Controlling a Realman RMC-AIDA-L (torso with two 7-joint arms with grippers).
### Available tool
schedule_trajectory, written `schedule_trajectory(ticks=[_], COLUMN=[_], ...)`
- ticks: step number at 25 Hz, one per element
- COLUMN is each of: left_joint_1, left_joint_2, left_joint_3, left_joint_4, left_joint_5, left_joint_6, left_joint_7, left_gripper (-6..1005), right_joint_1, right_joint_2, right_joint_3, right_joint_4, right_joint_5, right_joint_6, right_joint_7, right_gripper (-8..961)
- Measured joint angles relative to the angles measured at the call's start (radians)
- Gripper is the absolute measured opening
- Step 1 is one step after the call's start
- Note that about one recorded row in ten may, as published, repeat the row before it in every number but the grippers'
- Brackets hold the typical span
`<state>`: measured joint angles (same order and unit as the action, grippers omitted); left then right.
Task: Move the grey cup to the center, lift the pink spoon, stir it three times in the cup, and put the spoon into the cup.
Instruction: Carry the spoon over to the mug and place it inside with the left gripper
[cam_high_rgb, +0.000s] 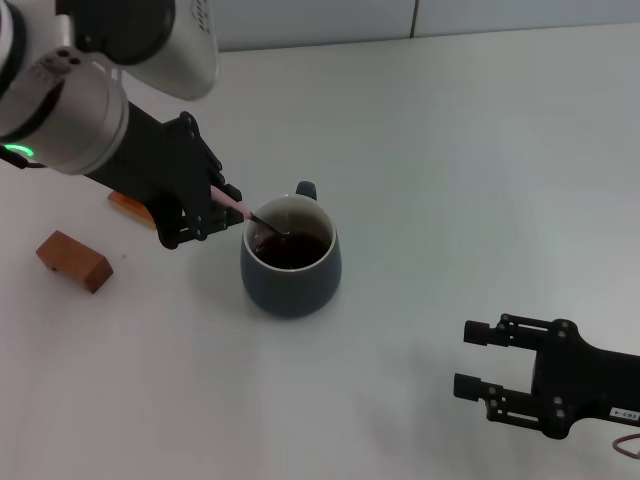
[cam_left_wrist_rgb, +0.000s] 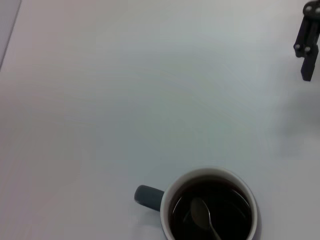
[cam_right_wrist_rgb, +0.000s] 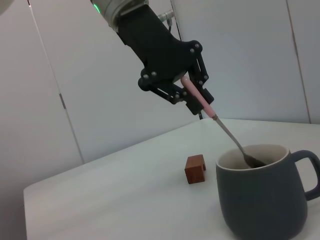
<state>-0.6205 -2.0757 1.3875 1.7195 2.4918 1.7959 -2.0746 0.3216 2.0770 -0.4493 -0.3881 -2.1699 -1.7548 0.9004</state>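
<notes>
I should use my left gripper to lower the pink spoon's bowl deep into the dark liquid before I stir, because it hangs too high, just inside the grey cup's rim.
The grey cup stands near the middle of the white table, handle to the far side, dark liquid inside. My left gripper is shut on the pink spoon just left of the cup's rim. The spoon slants down and its metal bowl is in the cup's mouth, still above the liquid. The right wrist view shows the left gripper, the spoon and the cup. The left wrist view shows the cup from above with the spoon bowl inside. My right gripper is open and empty at the front right.
An orange-brown wooden block lies on the table at the left, also visible in the right wrist view. A second block is partly hidden under my left arm. A wall edge runs along the table's far side.
</notes>
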Motion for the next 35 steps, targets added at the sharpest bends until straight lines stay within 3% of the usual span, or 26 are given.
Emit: schedule_trajectory(ticks=[2,13,20,26,35], left_joint_1=[-0.001,-0.008,-0.014,-0.026,-0.045], left_joint_2=[-0.002,-0.003,-0.003,-0.003,-0.003], left_joint_3=[0.045,0.097,0.134,0.205,0.208], left_joint_4=[-0.01,-0.031,-0.026,-0.078,-0.097], left_joint_5=[0.032,0.083,0.023,0.075,0.121], left_joint_6=[-0.02,-0.035,-0.029,-0.135,-0.109], left_joint_7=[-0.016,-0.038,-0.039,-0.077,-0.094], left_gripper=[134,135,135,135,135], right_joint_1=[0.002,0.006,0.01,0.01,0.011], right_joint_2=[0.0,0.0,-0.001,-0.002,-0.002], right_joint_3=[0.0,-0.005,-0.005,-0.005,-0.006], right_joint_4=[0.0,0.003,0.018,0.02,0.023], right_joint_5=[0.0,0.0,-0.001,-0.001,-0.001], right_joint_6=[0.0,0.002,0.011,0.011,0.012], right_joint_7=[0.0,0.002,0.002,0.004,0.005], right_gripper=[660,659,659,659,659])
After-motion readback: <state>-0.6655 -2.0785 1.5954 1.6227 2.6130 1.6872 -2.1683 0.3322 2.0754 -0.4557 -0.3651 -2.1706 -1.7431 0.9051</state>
